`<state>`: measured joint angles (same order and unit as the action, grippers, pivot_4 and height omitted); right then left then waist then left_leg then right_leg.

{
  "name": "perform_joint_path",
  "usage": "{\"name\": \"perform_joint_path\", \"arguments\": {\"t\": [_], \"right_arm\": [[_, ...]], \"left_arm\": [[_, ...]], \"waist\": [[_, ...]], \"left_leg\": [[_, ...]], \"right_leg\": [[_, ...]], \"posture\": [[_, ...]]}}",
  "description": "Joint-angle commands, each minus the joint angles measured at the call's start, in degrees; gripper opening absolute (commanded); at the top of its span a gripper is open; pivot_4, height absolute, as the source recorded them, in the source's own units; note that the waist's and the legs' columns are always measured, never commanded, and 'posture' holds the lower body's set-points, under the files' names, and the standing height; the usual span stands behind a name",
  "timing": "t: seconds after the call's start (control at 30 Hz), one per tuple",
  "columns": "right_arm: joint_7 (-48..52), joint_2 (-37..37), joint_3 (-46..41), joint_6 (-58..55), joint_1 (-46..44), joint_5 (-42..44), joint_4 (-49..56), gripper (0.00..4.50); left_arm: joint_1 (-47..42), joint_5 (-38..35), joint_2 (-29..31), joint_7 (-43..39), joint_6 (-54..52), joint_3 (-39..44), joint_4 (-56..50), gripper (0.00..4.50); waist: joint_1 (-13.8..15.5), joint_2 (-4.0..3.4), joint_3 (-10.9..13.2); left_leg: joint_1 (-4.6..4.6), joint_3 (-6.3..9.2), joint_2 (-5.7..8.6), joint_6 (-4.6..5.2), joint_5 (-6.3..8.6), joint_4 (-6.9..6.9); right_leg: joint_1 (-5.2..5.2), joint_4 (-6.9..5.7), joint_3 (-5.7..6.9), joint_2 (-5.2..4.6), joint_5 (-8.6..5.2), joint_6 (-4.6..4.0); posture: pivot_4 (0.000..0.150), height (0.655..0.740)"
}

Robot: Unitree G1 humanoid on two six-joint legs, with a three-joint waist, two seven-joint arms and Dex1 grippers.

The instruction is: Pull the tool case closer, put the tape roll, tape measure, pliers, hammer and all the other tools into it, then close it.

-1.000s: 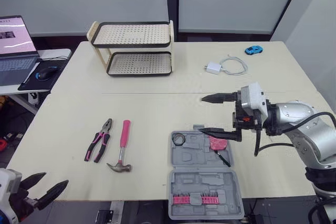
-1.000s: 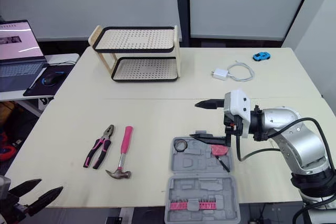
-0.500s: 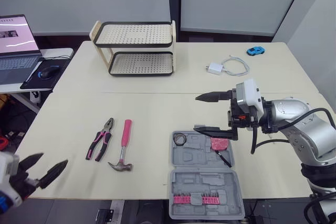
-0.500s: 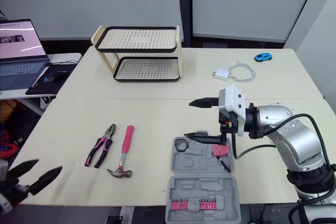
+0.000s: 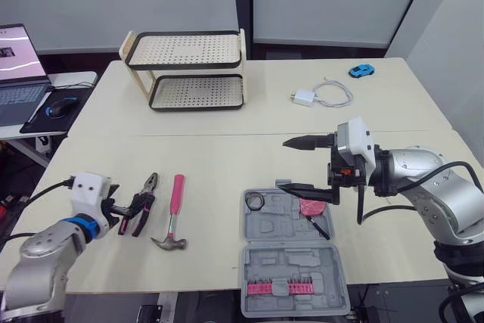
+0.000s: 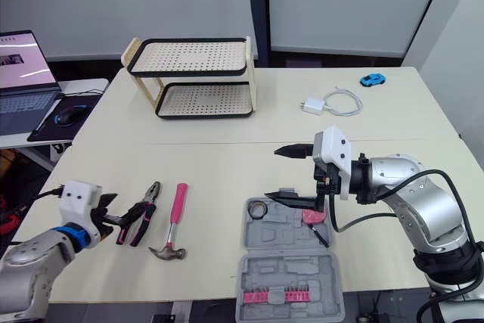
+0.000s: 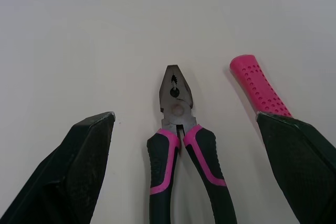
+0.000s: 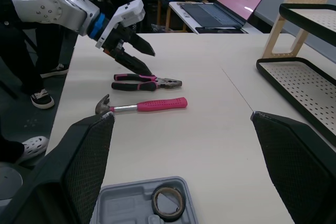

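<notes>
The pliers [image 5: 147, 193]' jaws [image 7: 175, 81] are already shut and the handles are apart. The pliers will stay in their narrow V when I grip the handles and carry them.
The grey tool case [image 5: 266, 259] lies open at the table's near edge. In it are a tape roll [image 5: 257, 201] and a pink tape measure [image 5: 311, 207]. To its left, the pink-handled pliers [image 5: 141, 203] and the pink-handled hammer [image 5: 173, 213] lie on the table. My left gripper [image 5: 121, 207] is open at the pliers' handle end, a finger on either side of the pliers [image 7: 181, 140] and apart from them. The hammer handle [image 7: 257, 90] lies just beside one finger. My right gripper [image 5: 302, 164] hangs open over the case's far edge, holding nothing.
A two-tier perforated rack [image 5: 185, 69] stands at the back left of the table. A white charger with its cable [image 5: 306, 97] and a blue toy car [image 5: 361, 71] lie at the back right. A laptop [image 5: 15, 51] and a mouse [image 5: 54, 101] sit on a side table at left.
My left arm has come up from below the table's near left corner and reached the pliers. The right gripper has hardly moved. The camera has shifted slightly.
</notes>
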<state>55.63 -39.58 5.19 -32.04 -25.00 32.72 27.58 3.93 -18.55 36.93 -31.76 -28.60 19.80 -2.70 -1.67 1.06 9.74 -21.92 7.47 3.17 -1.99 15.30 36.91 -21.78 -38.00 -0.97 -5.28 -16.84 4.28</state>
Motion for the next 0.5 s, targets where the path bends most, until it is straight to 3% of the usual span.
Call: {"name": "perform_joint_path", "arguments": {"t": [0.03,0.5], "right_arm": [[-1.0,-0.4,-1.2,-0.2,-0.2,0.2,2.3,4.46],[-2.6,0.0,-0.5,-1.6,-0.7,0.4,3.7,4.46]], "left_arm": [[-1.5,2.5,-0.4,1.7,-0.3,-2.4,1.8,4.5],[-5.2,6.1,-3.4,6.1,-2.5,-6.7,7.8,4.5]], "waist": [[0.0,0.0,0.0],[0.2,0.0,0.0]], "left_leg": [[0.0,0.0,0.01,0.0,0.0,0.0],[0.0,0.03,0.01,0.0,0.0,0.02]], "right_leg": [[0.0,0.0,-0.01,-0.01,0.0,0.0],[0.02,-0.02,0.01,-0.01,0.0,0.0]], "posture": [[0.15,0.74],[0.15,0.74]]}}
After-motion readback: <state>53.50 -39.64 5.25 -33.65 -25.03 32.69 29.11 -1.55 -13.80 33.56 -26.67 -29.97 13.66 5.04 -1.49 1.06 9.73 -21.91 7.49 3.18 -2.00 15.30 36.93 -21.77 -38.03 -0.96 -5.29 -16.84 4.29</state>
